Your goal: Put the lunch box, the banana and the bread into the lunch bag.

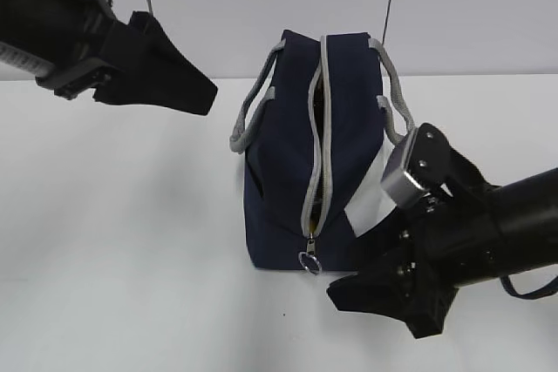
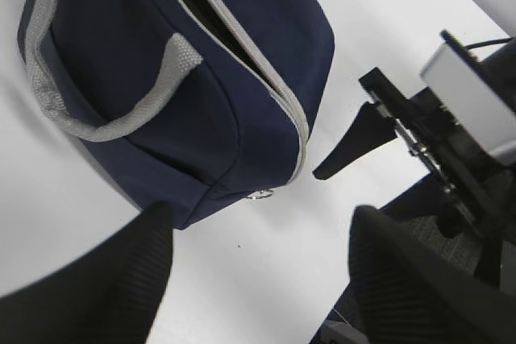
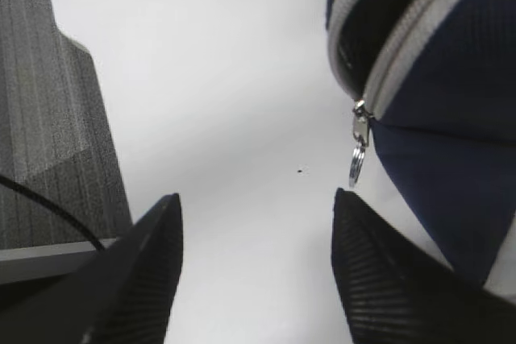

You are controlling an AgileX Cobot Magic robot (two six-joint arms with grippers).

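My gripper will close the grey zipper [image 1: 327, 150] fully when it pulls the ring pull to the zipper's far end, because the open gap [image 1: 319, 115] lies past the ring pull.
The navy-blue lunch bag [image 1: 288, 154] stands in the middle of the white table, its grey zipper partly open along the top, ring pull [image 1: 309, 260] at the near end. It also shows in the left wrist view [image 2: 218, 62] and the right wrist view [image 3: 451, 102]. My left gripper [image 1: 205, 93] is open and empty, raised to the left of the bag. My right gripper [image 1: 349, 294] is open and empty, low by the bag's near right corner, close to the ring pull [image 3: 356, 163]. The lunch box, banana and bread are out of view.
Grey strap handles [image 1: 248, 119] hang off both sides of the bag. The bare white table [image 1: 113, 241] spreads left and in front. The table's edge and a dark floor show in the right wrist view [image 3: 48, 118].
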